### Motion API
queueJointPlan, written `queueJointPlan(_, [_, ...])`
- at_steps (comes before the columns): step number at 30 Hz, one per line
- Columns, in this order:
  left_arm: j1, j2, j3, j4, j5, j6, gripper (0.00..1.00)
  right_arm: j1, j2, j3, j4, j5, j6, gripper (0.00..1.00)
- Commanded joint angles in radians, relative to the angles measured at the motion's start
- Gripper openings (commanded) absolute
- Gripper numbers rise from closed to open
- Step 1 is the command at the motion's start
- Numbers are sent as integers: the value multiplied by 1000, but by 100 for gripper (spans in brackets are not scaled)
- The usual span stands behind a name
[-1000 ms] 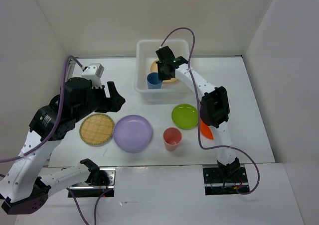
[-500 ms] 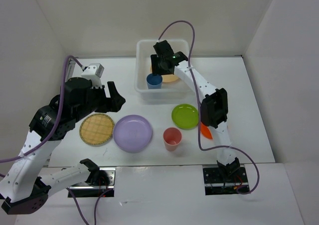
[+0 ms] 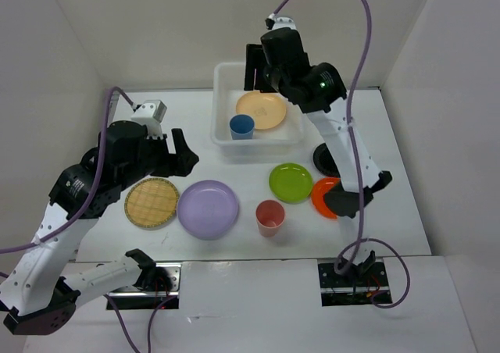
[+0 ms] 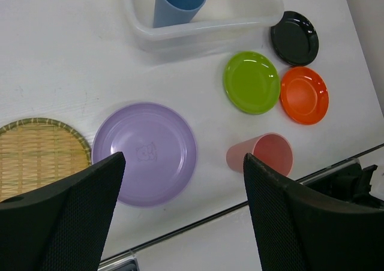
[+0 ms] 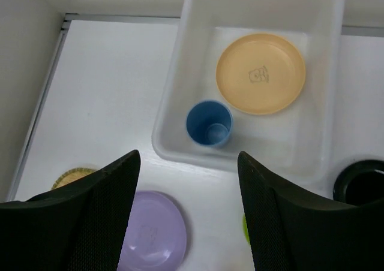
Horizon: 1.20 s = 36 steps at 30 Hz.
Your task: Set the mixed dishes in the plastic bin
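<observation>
I see the pink cup standing upright (image 3: 269,221) and clear of the lime green plate, so my right gripper should keep going toward the cup's rim (image 3: 270,203) and close there.
The plastic bin (image 3: 221,80) stands at the back of the table with a peach plate (image 3: 262,109) and a blue cup (image 3: 241,126) inside. My right gripper (image 3: 253,65) hangs open and empty high above it, looking down on the bin wall (image 5: 174,103), the peach plate (image 5: 261,73) and the blue cup (image 5: 208,123). On the table lie a bamboo plate (image 3: 151,202), lavender plate (image 3: 208,209), pink cup (image 3: 269,217), lime green plate (image 3: 290,182), orange plate (image 3: 322,198) and black plate (image 3: 324,159). My left gripper (image 3: 187,151) is open above the lavender plate (image 4: 144,154).
White walls close in the table on the left, back and right. In the left wrist view the pink cup (image 4: 264,154) stands near the table's front edge, with the green plate (image 4: 252,82), orange plate (image 4: 304,95) and black plate (image 4: 294,38) behind it.
My right gripper has opened and risen out of the bin, leaving the peach plate lying flat inside. The left arm has hardly moved.
</observation>
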Motion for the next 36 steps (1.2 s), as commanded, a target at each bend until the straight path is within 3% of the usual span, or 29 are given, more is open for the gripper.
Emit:
queueJointPlan(1, [4,9,-20,39,37,36,86,52,-111,-115,-105,163,77,71])
queueJointPlan(7, [4,18,-51,48,55,63,88,86,-363,-639,-40,161,163,71])
queueJointPlan(13, [13,18,-72,57,57,73,89,86,-642,-1156,140,0,189,72])
queueJointPlan(18, [13,18,-81,57,66,73,89,76,-750,-1403,186,-53,226,72])
queueJointPlan(26, [22,18,-100,76,77,73,89,76,-851,-1614,287,-217,226,65])
queueJointPlan(36, [22,37,-111,87,95,73,89,106,-865,-1689,352,-311,247,64])
